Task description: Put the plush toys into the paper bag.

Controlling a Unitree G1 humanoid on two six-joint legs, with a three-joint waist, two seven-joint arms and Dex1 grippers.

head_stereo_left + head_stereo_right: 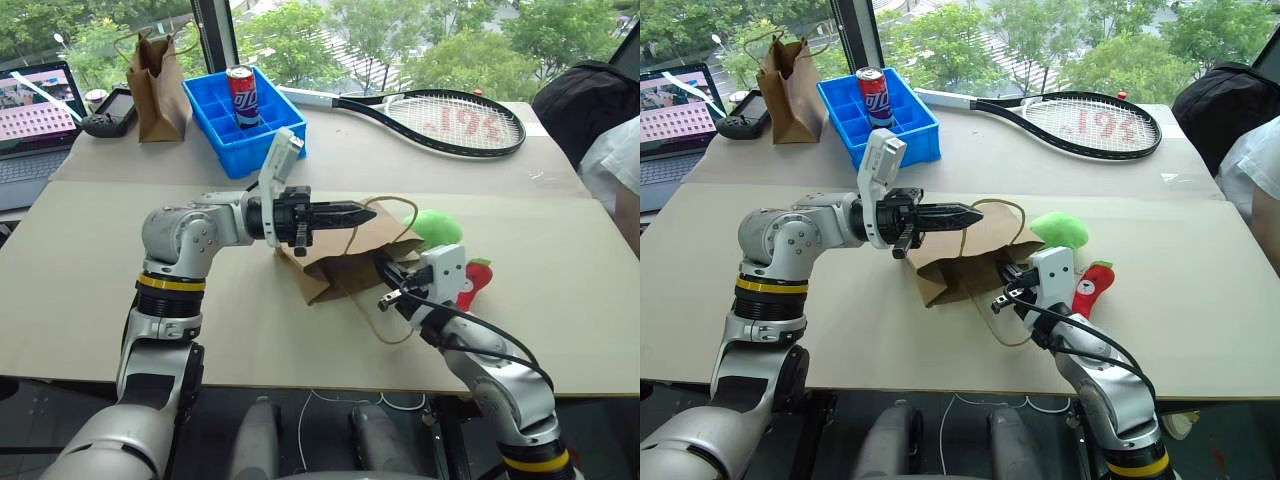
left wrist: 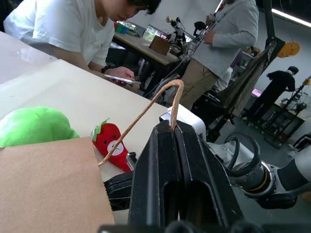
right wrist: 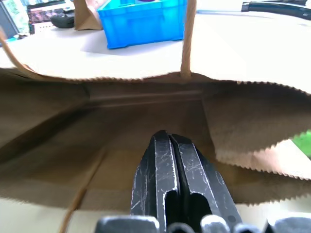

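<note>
The paper bag's opening (image 1: 350, 273) droops around my empty right gripper, so next my left gripper pulls the bag's upper handle (image 1: 408, 201) up and back before the red chili plush goes in.
The paper bag (image 1: 335, 265) lies on its side mid-table, mouth toward the right. My left gripper (image 1: 368, 212) is shut on the bag's upper twine handle (image 2: 150, 104), holding that loop up. My right gripper (image 1: 385, 272) is shut, and its tips poke into the bag's open mouth (image 3: 146, 111); I see no paper between the fingers. The lower handle (image 1: 392, 325) hangs slack below it. The green plush toy (image 1: 440, 225) rests just beyond the bag's mouth. The red chili plush (image 1: 475, 283) lies beside my right wrist.
At the back stand a blue divided bin (image 1: 225, 130) holding a soda can (image 1: 243, 97), a narrower dark paper bag (image 1: 155, 85), a tennis racket (image 1: 450, 120), a laptop (image 1: 30, 110) and a controller (image 1: 110, 110). A person (image 1: 620, 170) sits at the right edge.
</note>
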